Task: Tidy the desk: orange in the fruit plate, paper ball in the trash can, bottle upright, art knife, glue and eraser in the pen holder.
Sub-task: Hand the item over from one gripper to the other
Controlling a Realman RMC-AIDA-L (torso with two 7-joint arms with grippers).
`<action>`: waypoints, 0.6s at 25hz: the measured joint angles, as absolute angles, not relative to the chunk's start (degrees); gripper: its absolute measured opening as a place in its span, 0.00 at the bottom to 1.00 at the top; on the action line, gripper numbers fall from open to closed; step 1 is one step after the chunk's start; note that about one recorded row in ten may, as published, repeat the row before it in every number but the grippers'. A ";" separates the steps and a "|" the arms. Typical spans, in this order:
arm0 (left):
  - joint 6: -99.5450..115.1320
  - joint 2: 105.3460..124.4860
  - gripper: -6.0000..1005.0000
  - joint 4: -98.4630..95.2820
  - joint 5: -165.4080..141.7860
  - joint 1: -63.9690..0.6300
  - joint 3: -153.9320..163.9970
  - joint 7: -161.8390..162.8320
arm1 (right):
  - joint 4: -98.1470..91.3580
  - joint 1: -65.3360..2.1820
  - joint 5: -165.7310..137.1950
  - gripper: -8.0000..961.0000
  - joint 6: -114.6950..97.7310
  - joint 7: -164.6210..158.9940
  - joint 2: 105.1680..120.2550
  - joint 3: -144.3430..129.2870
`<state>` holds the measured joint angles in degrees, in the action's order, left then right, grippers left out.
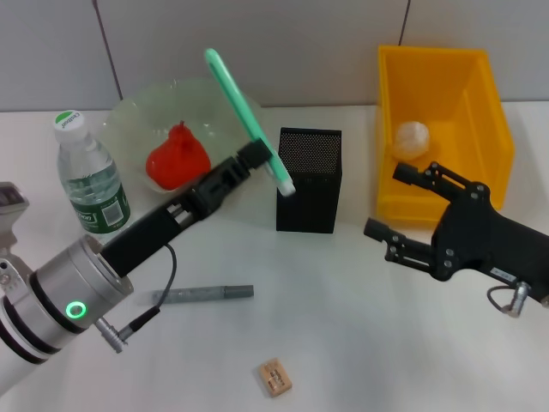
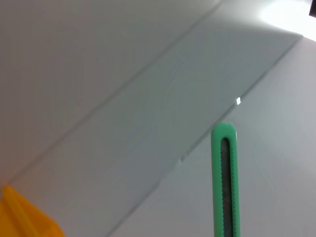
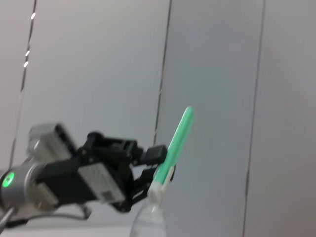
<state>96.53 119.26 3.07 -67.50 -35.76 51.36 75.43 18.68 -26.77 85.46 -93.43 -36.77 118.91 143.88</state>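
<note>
The art knife's white end [image 1: 285, 184] sticks out past my left gripper. My right gripper should keep going toward that end and close around it.
My left gripper [image 1: 260, 158] is shut on the green art knife [image 1: 247, 116], holding it tilted in the air just left of the black mesh pen holder [image 1: 309, 180], with the knife's white tip near the holder's top edge. The knife also appears in the left wrist view as a green art knife [image 2: 225, 182] and in the right wrist view [image 3: 177, 140]. A red-orange fruit [image 1: 177, 159] lies in the translucent fruit plate [image 1: 137, 112]. The bottle [image 1: 90, 176] stands upright. A paper ball [image 1: 410, 139] rests in the yellow trash can [image 1: 480, 112]. My right gripper [image 1: 399, 203] hangs open in front of the can.
A grey glue stick [image 1: 206, 293] lies flat on the white desk in front of my left arm. A small tan eraser [image 1: 274, 378] sits near the front edge. The wall stands close behind the plate and the can.
</note>
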 joint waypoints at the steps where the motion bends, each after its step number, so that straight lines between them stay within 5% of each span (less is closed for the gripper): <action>1: 96.76 119.26 0.21 3.63 -67.55 -35.81 50.07 75.18 | 17.24 -27.34 86.29 0.83 -93.41 -35.94 118.94 143.86; 15: 97.11 119.27 0.21 8.86 -67.95 -38.25 41.37 75.29 | 5.75 -32.62 91.77 0.83 -94.82 -29.99 119.61 144.03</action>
<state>97.11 119.27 8.86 -67.95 -38.25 41.37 75.29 5.75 -32.62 91.77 -94.82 -30.00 119.61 144.03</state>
